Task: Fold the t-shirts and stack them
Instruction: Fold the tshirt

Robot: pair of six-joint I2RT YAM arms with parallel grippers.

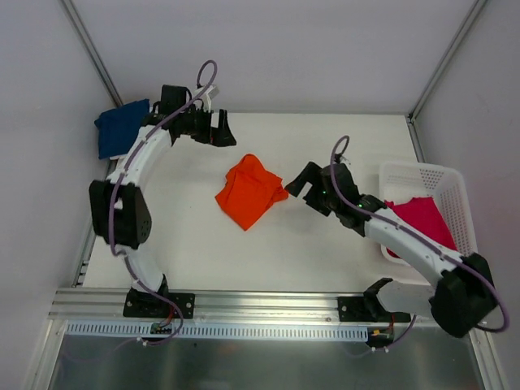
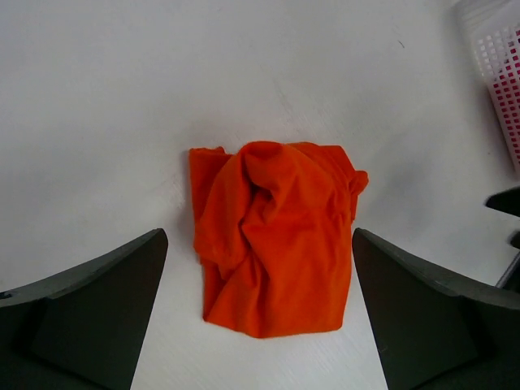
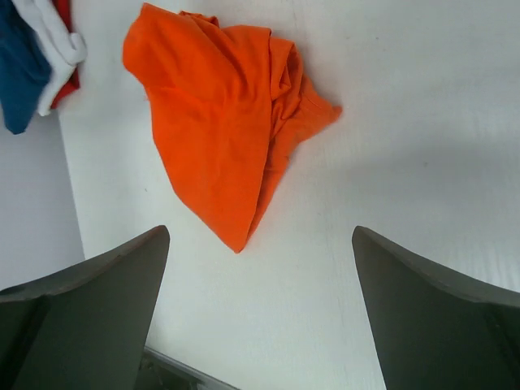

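My left gripper is to come down to the orange t-shirt (image 1: 248, 195) at its bunched far end (image 1: 250, 162) before folding, while my right gripper backs off. The t-shirt is lying crumpled in a heap.
A crumpled bright orange t-shirt (image 1: 248, 192) lies loose in the middle of the white table. My left gripper (image 1: 221, 130) hovers beyond it at the back, open and empty, with the orange tee (image 2: 272, 236) seen between its spread fingers. Just to the tee's right, my right gripper (image 1: 302, 183) is also open, holding nothing; the orange cloth (image 3: 219, 122) lies ahead of its fingers without touching them. A navy blue tee (image 1: 122, 127) sits at the back left corner. White (image 3: 57, 36) and red (image 3: 69, 81) cloth lie stacked with the navy tee (image 3: 20, 65).
A white lattice basket (image 1: 422, 173) stands at the right edge with a magenta-pink tee (image 1: 424, 225) inside; its corner (image 2: 500, 65) shows in the left wrist view. Metal frame posts rise at the back corners. A rail runs along the near edge.
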